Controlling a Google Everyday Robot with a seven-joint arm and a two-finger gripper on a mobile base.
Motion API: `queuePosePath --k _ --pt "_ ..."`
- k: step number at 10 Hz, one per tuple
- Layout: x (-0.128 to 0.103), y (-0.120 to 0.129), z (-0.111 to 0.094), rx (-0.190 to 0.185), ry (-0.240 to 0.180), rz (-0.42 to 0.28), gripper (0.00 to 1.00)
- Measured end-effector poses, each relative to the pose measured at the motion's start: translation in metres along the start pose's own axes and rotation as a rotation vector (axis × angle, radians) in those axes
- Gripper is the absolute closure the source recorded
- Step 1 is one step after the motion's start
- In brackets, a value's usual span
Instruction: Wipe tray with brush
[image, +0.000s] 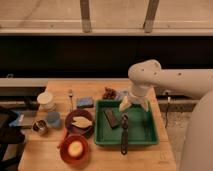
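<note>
My gripper will make the green tray (141, 125) slide a little when I wipe it with the brush, because the tray stands loose on the wooden table (166, 143).
The green tray (144, 131) sits on the right half of the wooden table. The brush (124, 135) lies in it, its black handle running from the tray's middle out over the front rim. A short dark brown block (111, 118) lies in the tray to the brush's left. My gripper (134, 106) hangs from the white arm over the tray's back part, just above and to the right of the brush's far end. Its two pale fingers (124, 105) are spread apart and hold nothing.
A blue sponge (85, 102) lies just left of the tray's back left corner, and a reddish-brown clump (109, 93) lies behind the tray. To the left are a dark plate (80, 121), a red bowl (75, 148), a white cup (46, 98), a blue cup (52, 119) and a fork (70, 97).
</note>
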Motion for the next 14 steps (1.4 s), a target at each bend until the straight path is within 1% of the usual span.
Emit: queuePosePath --k 2,3,4,6,8,12,14 --pt "0.013 0.004 0.011 -0.018 0.036 0.005 0.20" --pt "0.023 0.008 0.019 -0.020 0.056 0.006 0.20" --pt "0.032 0.011 0.030 -0.021 0.075 0.010 0.20" --pt "0.042 0.019 0.053 -0.037 0.107 0.015 0.20" --pt "0.040 0.024 0.060 -0.049 0.116 0.020 0.20" --pt "0.028 0.039 0.070 -0.079 0.130 0.010 0.20" --pt "0.020 0.042 0.075 -0.094 0.135 0.017 0.20"
